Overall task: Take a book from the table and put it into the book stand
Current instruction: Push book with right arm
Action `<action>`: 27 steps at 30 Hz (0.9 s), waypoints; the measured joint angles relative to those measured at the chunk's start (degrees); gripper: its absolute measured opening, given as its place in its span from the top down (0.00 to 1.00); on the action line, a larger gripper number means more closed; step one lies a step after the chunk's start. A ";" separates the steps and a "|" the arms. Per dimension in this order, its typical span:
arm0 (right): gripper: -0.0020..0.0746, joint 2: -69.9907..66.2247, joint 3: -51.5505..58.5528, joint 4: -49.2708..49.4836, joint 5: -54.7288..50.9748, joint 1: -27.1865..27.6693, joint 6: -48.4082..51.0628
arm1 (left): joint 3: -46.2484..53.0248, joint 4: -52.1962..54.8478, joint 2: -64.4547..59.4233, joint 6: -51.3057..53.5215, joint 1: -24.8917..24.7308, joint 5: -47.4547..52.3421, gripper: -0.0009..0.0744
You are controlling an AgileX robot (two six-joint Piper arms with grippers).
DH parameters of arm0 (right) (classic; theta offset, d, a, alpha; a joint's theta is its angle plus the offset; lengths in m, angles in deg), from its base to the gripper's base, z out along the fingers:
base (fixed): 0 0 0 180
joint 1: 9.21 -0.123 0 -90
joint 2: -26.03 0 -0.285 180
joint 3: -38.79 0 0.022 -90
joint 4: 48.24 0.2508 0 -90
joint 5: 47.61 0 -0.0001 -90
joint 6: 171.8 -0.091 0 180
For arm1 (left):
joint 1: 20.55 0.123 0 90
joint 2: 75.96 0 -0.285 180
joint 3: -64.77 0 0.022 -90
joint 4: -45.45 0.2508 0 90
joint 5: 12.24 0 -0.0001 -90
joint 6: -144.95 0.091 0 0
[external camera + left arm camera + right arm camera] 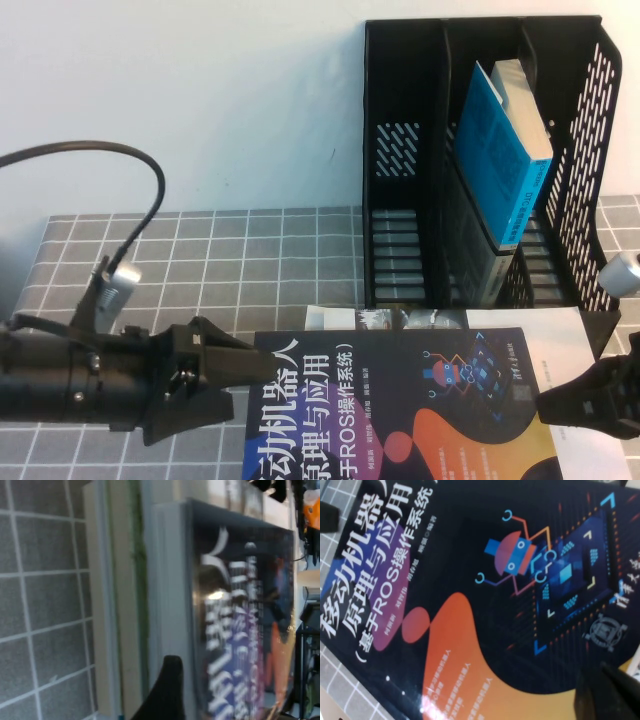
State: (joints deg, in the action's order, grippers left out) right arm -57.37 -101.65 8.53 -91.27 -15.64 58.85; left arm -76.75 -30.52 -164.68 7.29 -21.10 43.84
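Observation:
I see the paler book's white cover (562, 350) past the edge of the dark book (400, 400), so the dark book will slide over it alone when I push sideways.
The book (400, 410), dark with white Chinese title and an orange-purple swirl, lies at the front of the table (200, 250), on top of a paler book. My left gripper (245, 385) is at the book's left edge, open, with its jaws spread above and below that edge. One of its fingers (167, 690) shows beside the book (240, 605) in the left wrist view. My right gripper (550, 405) is open over the book's right edge. The black book stand (400, 150) rises behind.
A thick blue book (505, 150) leans in the stand's right-hand compartments. A white book (340, 318) pokes out from under the dark one, just in front of the stand. Grid cloth stretches to the back left.

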 joint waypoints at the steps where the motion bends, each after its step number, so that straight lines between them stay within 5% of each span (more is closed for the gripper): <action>1: 0.98 0.00 0.00 0.00 0.00 0.00 0.00 | 0.00 -0.30 -1.28 0.30 0.00 -0.08 0.09; 16: 0.98 -0.49 0.00 4.02 -1.25 -4.72 0.00 | -0.09 -4.34 -13.47 6.88 0.00 4.57 0.09; 27: 0.98 0.85 0.00 4.06 9.41 -4.46 0.10 | -0.09 -4.89 -14.07 7.92 0.00 6.26 0.09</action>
State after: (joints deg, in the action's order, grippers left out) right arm -56.52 -101.65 12.59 -81.86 -20.11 58.95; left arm -76.84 -35.40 -178.74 15.21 -21.10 50.10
